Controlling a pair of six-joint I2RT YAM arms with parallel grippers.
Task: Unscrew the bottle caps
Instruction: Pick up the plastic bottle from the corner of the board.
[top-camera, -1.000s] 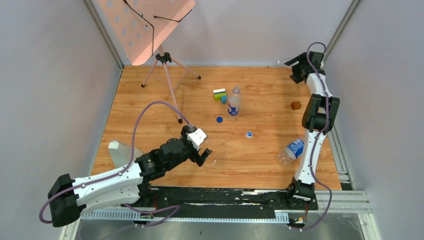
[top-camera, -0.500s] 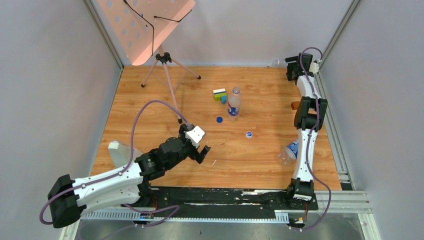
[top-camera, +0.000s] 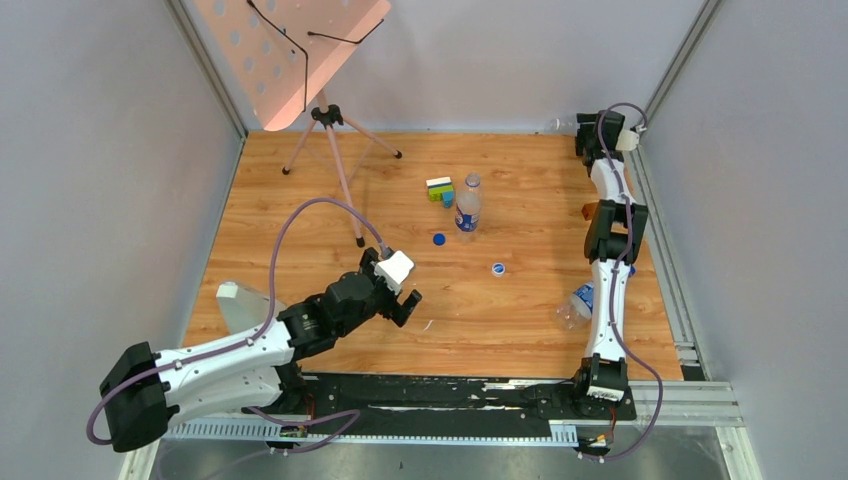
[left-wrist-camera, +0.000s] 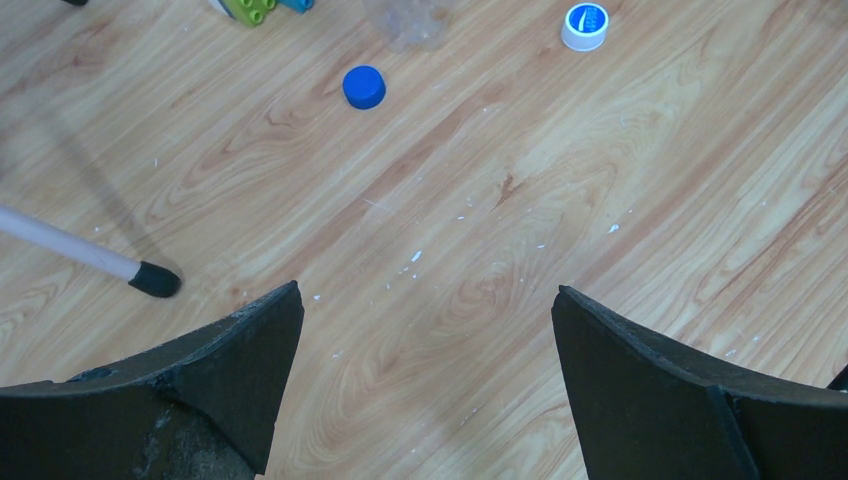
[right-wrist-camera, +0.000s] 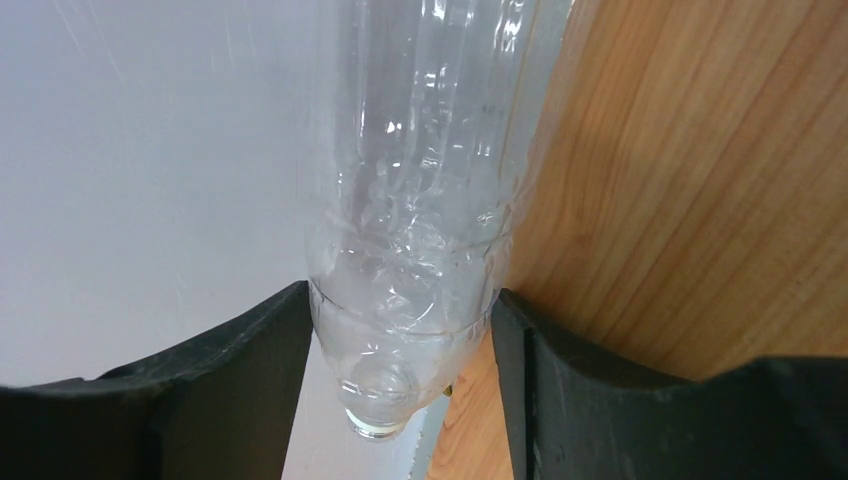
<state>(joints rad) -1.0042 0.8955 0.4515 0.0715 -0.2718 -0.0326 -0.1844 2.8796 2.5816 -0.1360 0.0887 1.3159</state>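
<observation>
The clear bottle is in my right gripper at the far corner (top-camera: 562, 124), so I should move the bottle inward so that my left gripper can take it by its wide part just below the neck (right-wrist-camera: 376, 426).
My right gripper (top-camera: 584, 138) is at the far right corner by the wall. In the right wrist view it (right-wrist-camera: 402, 300) is shut on a clear unlabelled bottle (right-wrist-camera: 420, 190), one finger pressing each side. The bottle's whitish neck end (right-wrist-camera: 385, 422) points toward the bottom of that view. An upright blue-labelled bottle (top-camera: 467, 206) stands mid-table. Another labelled bottle (top-camera: 577, 302) lies at the right, partly behind the arm. A loose blue cap (top-camera: 438, 239) (left-wrist-camera: 364, 86) and a white-and-blue cap (top-camera: 498, 268) (left-wrist-camera: 585, 25) lie on the wood. My left gripper (top-camera: 406, 300) (left-wrist-camera: 425, 290) is open and empty over bare wood.
A toy block cluster (top-camera: 440, 190) sits beside the upright bottle. A brown cube (top-camera: 588, 210) is by the right arm. A tripod stand (top-camera: 335, 160) with a pink panel stands at the back left; one foot (left-wrist-camera: 152, 280) is near my left gripper. Grey walls enclose the table.
The right arm has shifted a little to the left in the far right corner and its gripper has reached the clear bottle there. The left gripper has shifted slightly.
</observation>
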